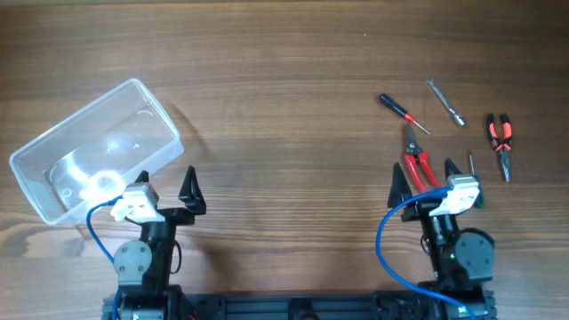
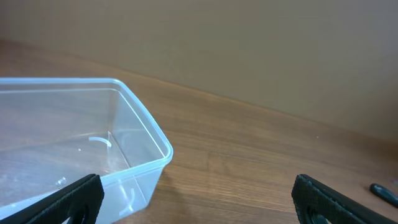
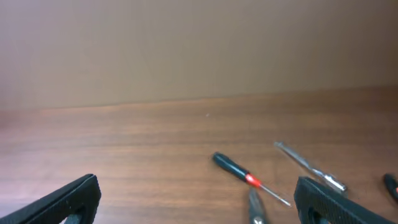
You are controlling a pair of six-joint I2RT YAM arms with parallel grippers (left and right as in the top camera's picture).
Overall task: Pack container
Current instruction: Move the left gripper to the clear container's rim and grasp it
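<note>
The clear tub (image 1: pixel 100 151) is far away from the tools. My left gripper should first grab the tub's outer short rim (image 1: pixel 31 191) and bring the tub next to the tools.
The container (image 1: pixel 93 151) is a clear plastic tub, lying at an angle at the left of the table, with nothing in it; it also shows in the left wrist view (image 2: pixel 81 143). My left gripper (image 1: pixel 167 188) is open and empty just right of the tub's near corner. My right gripper (image 1: pixel 433 178) is open and empty over the red-handled cutters (image 1: pixel 415 163). Beyond lie a black and red screwdriver (image 1: pixel 402 111), a silver tool (image 1: pixel 446 101) and red and black pliers (image 1: pixel 499 142). The screwdriver (image 3: pixel 242 175) and silver tool (image 3: pixel 309 165) show in the right wrist view.
A small dark tool (image 1: pixel 472 166) lies just right of my right gripper. The wooden table (image 1: pixel 284 89) stretches between the tub and the tools. The arm bases stand at the front edge.
</note>
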